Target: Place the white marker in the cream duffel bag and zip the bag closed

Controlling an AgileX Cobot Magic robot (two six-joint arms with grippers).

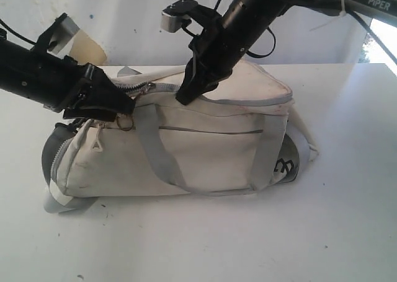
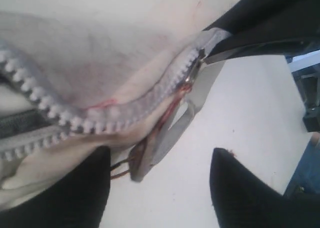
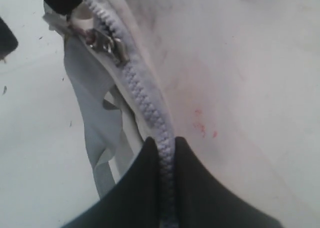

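Note:
I should move my open left gripper clear and line it up with the tab (image 2: 167, 114) before I pull, because the pull tab hangs at an angle (image 2: 142, 160) beside one finger of that gripper.
The cream duffel bag (image 1: 205, 152) lies lengthwise on the white table. Its top zipper (image 3: 145, 100) is open near the left end and closed only further right. My right gripper (image 1: 184, 98) comes down from above and is shut on the closed zipper line (image 3: 167, 153), with the teeth running between its black fingertips. My left gripper (image 1: 127, 105) is at the bag's left end, and its jaws stand open. The zipper's brown pull tab (image 2: 147, 160) hangs loose between the left gripper's fingers (image 2: 75, 188), beside one of them. The slider (image 3: 107, 45) sits near that end. The white marker is out of view.
The bag's grey handle (image 1: 161, 164) loops down its front, and a strap with a black logo patch (image 1: 284, 167) hangs at its right end. The bare white table (image 1: 248, 238) stretches in front. A pale wall stands behind.

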